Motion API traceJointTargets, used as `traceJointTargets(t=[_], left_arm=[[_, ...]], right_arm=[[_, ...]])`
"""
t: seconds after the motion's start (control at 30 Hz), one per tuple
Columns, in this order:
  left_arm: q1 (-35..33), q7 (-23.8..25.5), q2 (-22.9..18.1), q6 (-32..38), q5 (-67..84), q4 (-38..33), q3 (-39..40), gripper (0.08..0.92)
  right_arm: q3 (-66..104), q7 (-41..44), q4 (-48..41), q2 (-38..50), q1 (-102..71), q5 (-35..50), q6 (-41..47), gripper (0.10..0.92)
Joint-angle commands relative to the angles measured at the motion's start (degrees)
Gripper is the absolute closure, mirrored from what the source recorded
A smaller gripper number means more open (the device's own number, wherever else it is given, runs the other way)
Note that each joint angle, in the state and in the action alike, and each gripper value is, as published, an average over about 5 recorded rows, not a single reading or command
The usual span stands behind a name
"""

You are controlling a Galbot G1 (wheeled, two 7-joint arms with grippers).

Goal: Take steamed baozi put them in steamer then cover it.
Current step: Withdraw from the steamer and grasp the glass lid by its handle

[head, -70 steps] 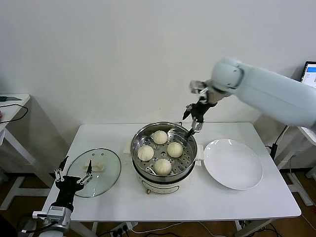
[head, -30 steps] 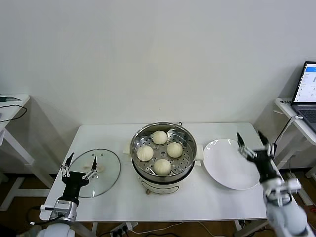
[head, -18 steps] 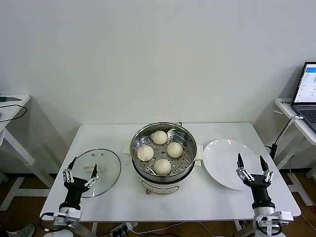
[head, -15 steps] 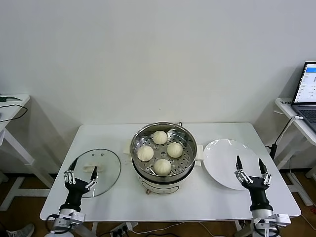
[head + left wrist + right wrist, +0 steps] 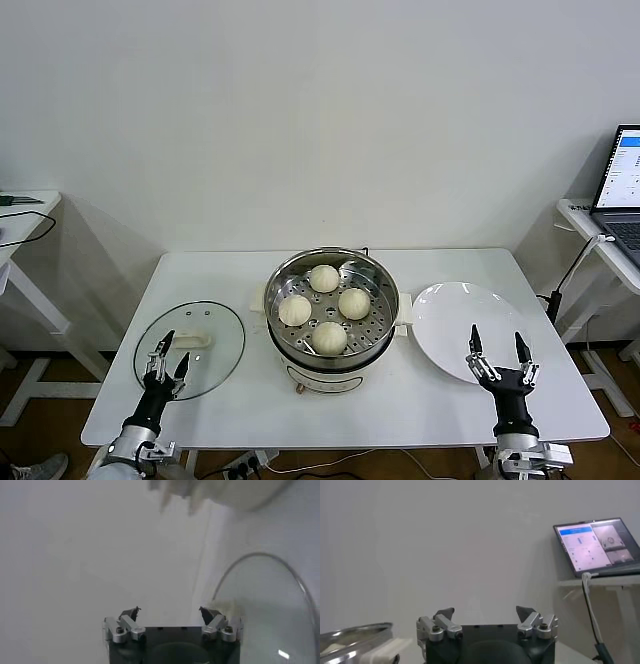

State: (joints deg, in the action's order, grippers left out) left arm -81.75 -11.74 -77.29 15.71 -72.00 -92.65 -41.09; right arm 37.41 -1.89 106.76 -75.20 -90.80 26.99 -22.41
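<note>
The cover's cream handle point(image 5: 194, 340) stands clear next to the left gripper's open fingers, so the robot should keep moving them toward the handle until they are on both sides of its bar point(image 5: 188, 341).
Several cream-white baozi point(image 5: 327, 300) sit on the perforated tray inside the shiny steamer point(image 5: 283, 272) at the table's middle. The glass cover point(image 5: 215, 345) lies flat on the table to the steamer's left, its cream handle point(image 5: 195, 341) up. It also shows in the left wrist view point(image 5: 280, 610). My left gripper point(image 5: 165, 355) is open and empty at the table's front left, over the cover's near edge. My right gripper point(image 5: 496, 353) is open and empty at the front right, at the near edge of the white plate point(image 5: 450, 310).
The steamer's rim point(image 5: 350, 632) shows in the right wrist view. A laptop point(image 5: 625, 180) stands on a side table at the far right. Another side table point(image 5: 20, 215) stands at the far left.
My right arm drew back from above the steamer and came down to the table's front right. My left gripper sank lower at the front left. The baozi and cover did not move.
</note>
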Motion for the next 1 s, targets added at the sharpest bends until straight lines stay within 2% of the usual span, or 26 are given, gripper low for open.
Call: traceJointTargets(t=[0.03, 0.53, 1.0], left_arm=[[5.8, -2.8, 0.5, -0.2, -11.9, 7.4, 0.1, 0.177], [13.1, -2.5, 0.1, -2.0, -12.4, 12.1, 0.5, 0.177], [16.6, -2.4, -0.6, -2.8, -12.9, 16.0, 1.4, 0.177]], right_arm=[[-0.3, -0.3, -0.9, -1.1, -0.1, -0.6, -0.6, 0.203], [-0.2, 0.0, -2.5, -1.0, 0.2, -1.4, -1.4, 0.203], [0.1, 0.3, -4.3, -1.0, 1.0, -2.0, -2.0, 0.203]])
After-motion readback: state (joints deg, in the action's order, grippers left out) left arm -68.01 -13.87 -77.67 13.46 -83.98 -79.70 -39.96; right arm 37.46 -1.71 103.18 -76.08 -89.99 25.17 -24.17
